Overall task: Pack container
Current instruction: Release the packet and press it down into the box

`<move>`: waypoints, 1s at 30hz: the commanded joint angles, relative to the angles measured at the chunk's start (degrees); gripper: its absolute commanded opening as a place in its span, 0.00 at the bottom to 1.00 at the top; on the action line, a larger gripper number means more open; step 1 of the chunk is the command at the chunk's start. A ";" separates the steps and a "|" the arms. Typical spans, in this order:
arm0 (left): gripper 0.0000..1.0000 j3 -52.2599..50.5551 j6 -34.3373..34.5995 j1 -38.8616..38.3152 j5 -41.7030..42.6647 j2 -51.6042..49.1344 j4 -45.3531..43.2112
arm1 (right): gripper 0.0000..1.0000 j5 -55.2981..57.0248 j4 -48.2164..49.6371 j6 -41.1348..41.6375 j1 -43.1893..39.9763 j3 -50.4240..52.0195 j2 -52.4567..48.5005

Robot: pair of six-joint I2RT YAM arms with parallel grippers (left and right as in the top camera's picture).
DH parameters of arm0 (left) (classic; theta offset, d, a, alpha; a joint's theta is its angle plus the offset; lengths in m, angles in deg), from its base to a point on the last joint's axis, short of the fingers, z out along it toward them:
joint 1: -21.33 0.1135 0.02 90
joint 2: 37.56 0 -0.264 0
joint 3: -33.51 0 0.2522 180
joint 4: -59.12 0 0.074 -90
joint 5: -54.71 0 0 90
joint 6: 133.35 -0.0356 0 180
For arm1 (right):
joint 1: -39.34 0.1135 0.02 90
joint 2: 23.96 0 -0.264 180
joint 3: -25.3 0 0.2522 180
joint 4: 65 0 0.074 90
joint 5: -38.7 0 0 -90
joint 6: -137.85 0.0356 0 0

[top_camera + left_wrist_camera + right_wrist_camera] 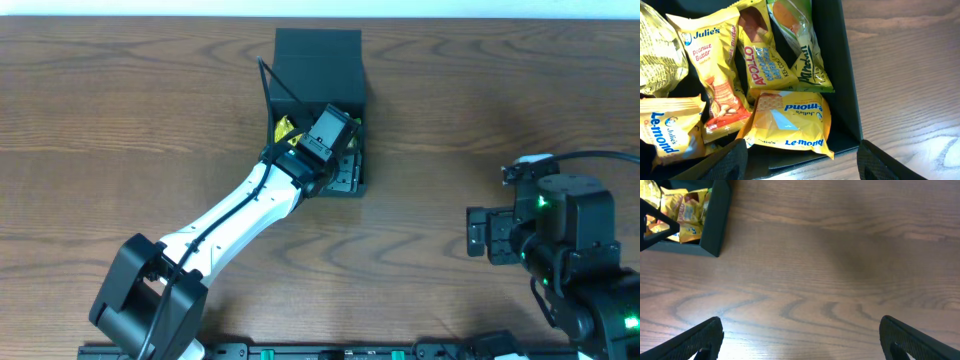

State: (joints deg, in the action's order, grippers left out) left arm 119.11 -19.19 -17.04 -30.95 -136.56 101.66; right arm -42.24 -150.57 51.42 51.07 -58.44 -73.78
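Observation:
The Le-mond packet's lower edge [828,153] sticks out over the front side of the container, so the robot's left gripper should close its fingers and tuck the packet's body [790,122] down inside before it moves away.
The dark teal-green container [318,62] stands at the back middle of the table with its lid flap open. My left gripper [802,160] is open and empty, hovering over the container's front wall [850,90]. Inside lie several snack packets: a yellow Le-mond packet [790,122], an Apollo packet [760,55], a Julie's Peanut Butter packet [712,65] and a green packet [802,50]. My right gripper [800,337] is open and empty over bare table far to the right. The container's corner shows in the right wrist view [715,225].
The wooden table [480,100] spreads around the container. My left arm [230,225] reaches diagonally from the front left to the container. My right arm [560,240] sits at the right edge.

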 commanded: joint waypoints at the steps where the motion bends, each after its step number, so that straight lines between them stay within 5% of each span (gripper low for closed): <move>1: 0.67 1.16 -1.49 0.09 -0.04 -0.31 0.83 | 0.99 0.59 0.00 -0.87 -0.02 0.04 0.20; 9: 0.06 1.14 -1.46 0.09 0.07 -0.33 1.25 | 0.99 0.59 0.00 -0.87 -0.02 0.04 0.20; 30: 0.05 1.14 -1.55 0.09 2.75 -3.06 3.85 | 0.99 0.59 0.00 -0.87 -0.02 0.04 0.20</move>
State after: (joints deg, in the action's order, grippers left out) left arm 119.11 -20.50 -17.04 -29.14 -137.92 105.62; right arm -42.24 -150.57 51.42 51.07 -58.44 -73.78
